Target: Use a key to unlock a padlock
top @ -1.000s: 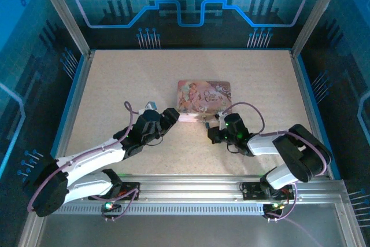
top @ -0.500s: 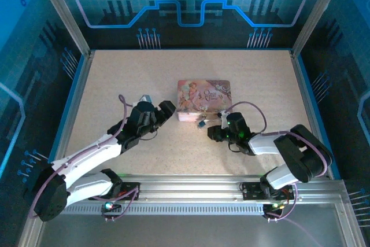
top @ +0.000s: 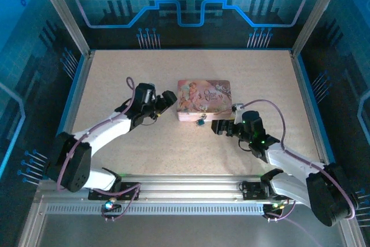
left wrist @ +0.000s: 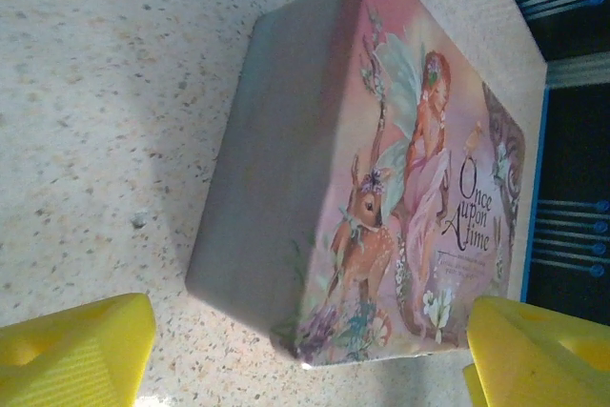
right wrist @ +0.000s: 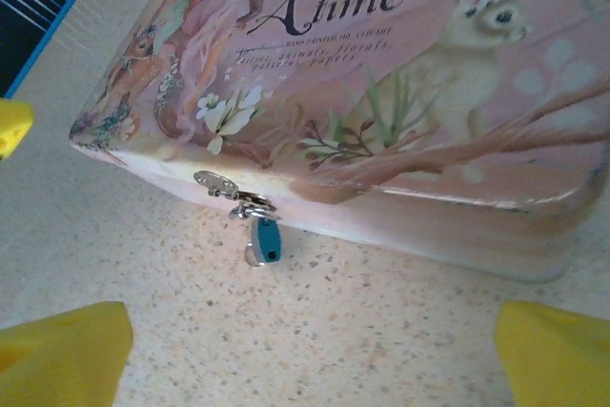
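Observation:
I should use my left gripper to help turn the tin at its plain end [left wrist: 272, 159] before my right gripper takes the padlock, because the padlock [top: 200, 122] faces past my right gripper.
A flat pink picture-printed tin [top: 204, 98] lies mid-table. The tiny teal padlock [right wrist: 264, 238] hangs from a small metal hasp [right wrist: 217, 181] on the tin's near wall, its dark keyhole facing me; from above the padlock [top: 200, 122] is a speck in front of the tin. My right gripper [right wrist: 305, 369] is open, its yellow fingertips [right wrist: 57, 355] spread wide above the table a short way back from the padlock, with nothing between them. My left gripper [left wrist: 305, 359] is open too, facing the tin's [left wrist: 315, 188] left end. The key is out of view.
The speckled beige tabletop [top: 115, 79] is ringed by a blue rim and aluminium posts. An aluminium rail [top: 191, 192] carrying both arm bases runs along the near edge. Bare table lies behind the tin and to both sides of the arms.
My right gripper has gone from shut to wide open and drawn back to the right, away from the padlock. My left gripper has opened wider and moved farther back beside the tin's left end.

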You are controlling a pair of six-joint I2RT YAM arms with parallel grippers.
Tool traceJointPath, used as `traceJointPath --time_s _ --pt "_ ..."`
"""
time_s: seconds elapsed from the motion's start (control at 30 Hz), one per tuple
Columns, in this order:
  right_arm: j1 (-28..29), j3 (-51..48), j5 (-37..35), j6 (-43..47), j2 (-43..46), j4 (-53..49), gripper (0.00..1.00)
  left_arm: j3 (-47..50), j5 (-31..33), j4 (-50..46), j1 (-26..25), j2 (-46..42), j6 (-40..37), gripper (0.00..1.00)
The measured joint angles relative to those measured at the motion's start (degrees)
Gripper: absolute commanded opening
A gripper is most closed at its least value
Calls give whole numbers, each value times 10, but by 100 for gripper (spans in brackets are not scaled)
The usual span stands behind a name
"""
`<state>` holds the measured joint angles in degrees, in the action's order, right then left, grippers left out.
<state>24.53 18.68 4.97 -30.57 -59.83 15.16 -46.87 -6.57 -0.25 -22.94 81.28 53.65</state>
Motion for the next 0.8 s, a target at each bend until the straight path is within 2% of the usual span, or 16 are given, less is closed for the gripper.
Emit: traceJointPath --time_s 0.13,0.27,0.43,0.57,0.8 --pt "-25 5 19 -10 6 -19 100 -46 -27 -2 9 53 -25 86" --pt "-57 15 41 -30 -4 -24 100 -82 -50 -3 14 106 -43 79" --pt "-95 33 94 -58 -60 -7 100 -99 -75 1 14 160 -47 72" --pt "-96 53 131 -70 -96 5 100 -99 -85 2 14 180 -47 69" --pt "-104 96 153 -69 -157 26 100 -73 -85 39 14 172 -52 67"
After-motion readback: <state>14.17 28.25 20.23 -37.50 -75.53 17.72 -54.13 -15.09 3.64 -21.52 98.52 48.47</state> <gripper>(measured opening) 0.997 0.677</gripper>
